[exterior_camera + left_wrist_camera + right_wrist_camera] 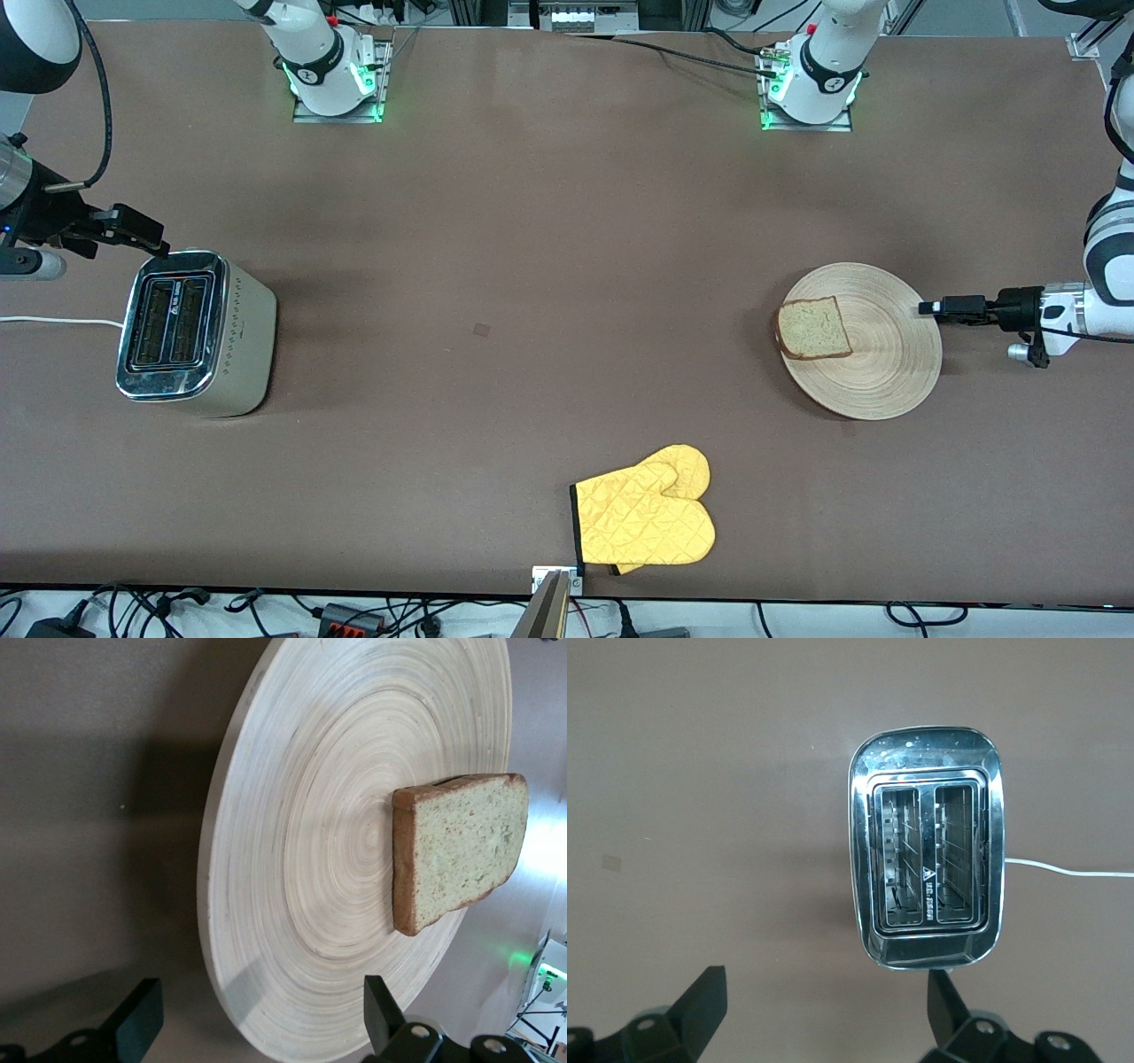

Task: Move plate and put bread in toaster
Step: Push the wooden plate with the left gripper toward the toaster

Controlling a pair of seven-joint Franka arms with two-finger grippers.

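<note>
The bread lies flat (814, 329) on its wide side, so it will stay in place and come along with the plate (888, 356) when I carry the plate.
The round light-wood plate (886, 377) lies toward the left arm's end of the table, with the bread (813, 328) flat on its part toward the right arm's end. My left gripper (928, 307) is low and tilted downward at the plate's rim, open. In the left wrist view the plate (301, 868) rim runs between the spread fingers of the left gripper (261, 1014), and the bread (461, 855) lies past them. The silver toaster (190, 332) stands at the right arm's end. My right gripper (152, 241) hangs open well above its edge; the right wrist view shows the toaster (926, 797) slots empty ahead of the right gripper (824, 1005).
A yellow oven mitt (647, 518) lies near the table's front edge, about midway along it. The toaster's white cord (53, 321) trails off the table's end. Both arm bases stand along the edge farthest from the camera.
</note>
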